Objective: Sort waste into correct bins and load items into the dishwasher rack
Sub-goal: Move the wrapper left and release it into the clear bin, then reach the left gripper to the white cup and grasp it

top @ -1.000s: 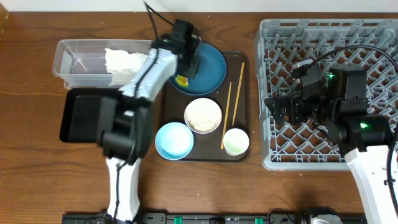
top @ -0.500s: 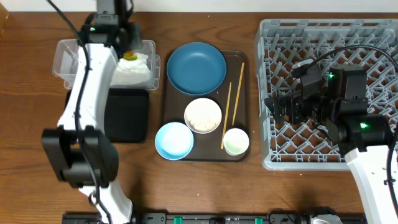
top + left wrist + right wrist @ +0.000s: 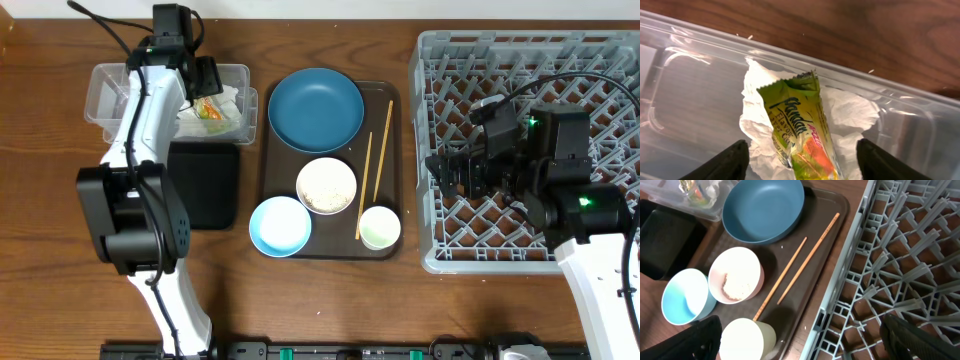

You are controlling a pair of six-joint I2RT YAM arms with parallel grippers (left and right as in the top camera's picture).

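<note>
I should keep moving my left gripper to the white cup [image 3: 380, 228] and close it on the cup's rim, because the wrapper [image 3: 209, 110] is inside the clear tub, free of my open fingers.
The yellow-green snack wrapper [image 3: 799, 131] lies on a crumpled white napkin [image 3: 852, 112] inside the clear tub [image 3: 108, 92]. My left gripper [image 3: 801, 152] hovers just above it, open, with both fingers clear of the wrapper [image 3: 210, 110]. The black tray [image 3: 205, 188] sits in front of the tub. My right gripper [image 3: 810, 336] stands open over the left edge of the grey rack [image 3: 560, 70], holding nothing. On the brown serving tray sit the dark blue bowl [image 3: 316, 108], the cream bowl [image 3: 326, 186] with rice scraps, the light blue bowl [image 3: 279, 226], the white cup [image 3: 380, 227] and two chopsticks [image 3: 366, 185].
The brown serving tray [image 3: 395, 95] lies between the bins and the rack. My left arm [image 3: 140, 150] stretches across the black tray and the tub. In the right wrist view the cup [image 3: 747, 340] lies just left of the rack's wall [image 3: 840, 300].
My left arm carried the wrapper from the dark blue bowl over to the clear tub, then opened. The wrapper now rests on the napkin. The right arm has not moved.
</note>
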